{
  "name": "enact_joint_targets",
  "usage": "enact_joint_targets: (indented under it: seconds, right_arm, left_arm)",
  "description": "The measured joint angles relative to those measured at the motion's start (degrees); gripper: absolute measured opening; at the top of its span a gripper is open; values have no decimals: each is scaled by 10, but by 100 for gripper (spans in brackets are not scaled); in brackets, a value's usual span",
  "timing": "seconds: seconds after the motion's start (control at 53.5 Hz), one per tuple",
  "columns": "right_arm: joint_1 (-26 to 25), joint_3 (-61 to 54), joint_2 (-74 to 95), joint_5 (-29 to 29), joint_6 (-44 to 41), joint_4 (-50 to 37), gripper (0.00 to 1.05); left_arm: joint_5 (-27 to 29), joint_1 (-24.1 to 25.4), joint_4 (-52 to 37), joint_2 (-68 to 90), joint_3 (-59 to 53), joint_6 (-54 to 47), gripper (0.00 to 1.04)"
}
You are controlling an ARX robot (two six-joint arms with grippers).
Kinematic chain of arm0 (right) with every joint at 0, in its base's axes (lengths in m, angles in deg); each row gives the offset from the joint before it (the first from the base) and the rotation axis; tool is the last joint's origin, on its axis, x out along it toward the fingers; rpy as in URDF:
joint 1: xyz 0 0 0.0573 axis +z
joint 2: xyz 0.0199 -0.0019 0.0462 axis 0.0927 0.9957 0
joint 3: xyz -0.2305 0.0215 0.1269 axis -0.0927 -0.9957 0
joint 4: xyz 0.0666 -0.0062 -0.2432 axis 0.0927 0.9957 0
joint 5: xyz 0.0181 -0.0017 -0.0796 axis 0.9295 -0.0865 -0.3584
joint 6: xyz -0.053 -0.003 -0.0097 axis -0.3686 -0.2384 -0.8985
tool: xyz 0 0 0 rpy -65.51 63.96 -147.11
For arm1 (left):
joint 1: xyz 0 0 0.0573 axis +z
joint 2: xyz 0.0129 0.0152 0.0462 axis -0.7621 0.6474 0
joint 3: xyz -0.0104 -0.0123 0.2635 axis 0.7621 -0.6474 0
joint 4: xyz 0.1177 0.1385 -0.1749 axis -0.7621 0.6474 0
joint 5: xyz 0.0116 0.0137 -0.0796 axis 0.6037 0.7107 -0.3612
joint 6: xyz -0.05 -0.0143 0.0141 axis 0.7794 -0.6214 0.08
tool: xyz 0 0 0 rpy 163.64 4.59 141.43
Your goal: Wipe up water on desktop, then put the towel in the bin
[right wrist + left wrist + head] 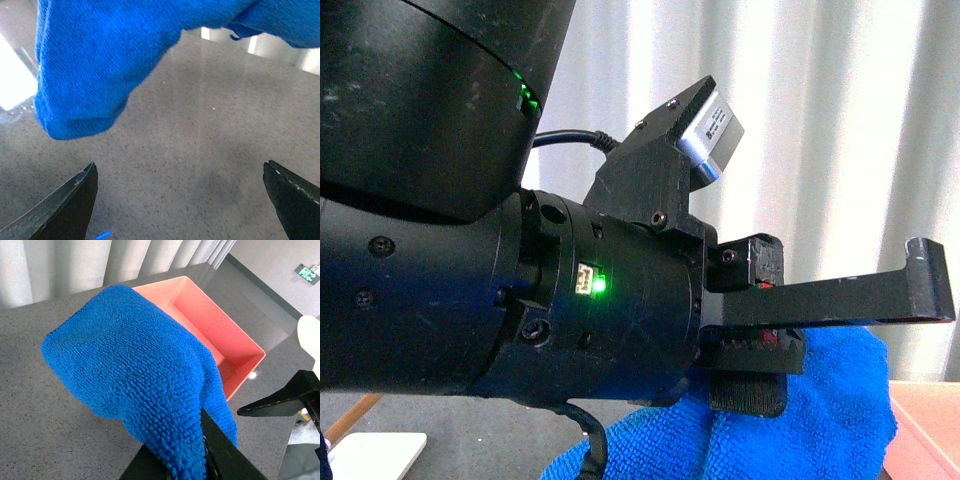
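Observation:
The towel (pixel 135 350) will sag into a folded pile inside the pink bin when I lower it, because the blue towel's loose corner droops limply (pixel 223 417).
My left gripper (pixel 200 462) is shut on the blue towel (pixel 135 360) and holds it bunched in the air above the dark grey desktop (pixel 45 405). The towel's far edge overlaps the near corner of the pink bin (pixel 210 325), which looks empty. In the front view a black arm fills the frame close up, with the towel (pixel 810 420) hanging under its gripper. My right gripper (pixel 179 167) is open and empty over the desktop (pixel 200 150). The towel (pixel 100 65) hangs ahead of it, off the surface.
A corner of the bin (pixel 925 420) shows at the lower right of the front view and a white flat object (pixel 375 455) at the lower left. A black finger (pixel 280 400) and a white rounded object (pixel 310 335) lie beside the bin. Curtains stand behind.

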Motion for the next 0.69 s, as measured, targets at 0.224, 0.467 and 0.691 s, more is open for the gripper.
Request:
enact_joint_targets:
  seconds: [0.224, 0.467, 0.691]
  right_arm:
    - [70, 19, 128, -4, 77, -161, 98]
    - [153, 62, 261, -33, 122, -285, 98]
    - [238, 116, 372, -75, 174, -386, 98]
  left_arm:
    - [0, 0, 0, 0, 0, 0, 5]
    - [0, 0, 0, 0, 0, 0, 5]
    - [0, 1, 0, 0, 0, 0, 5]
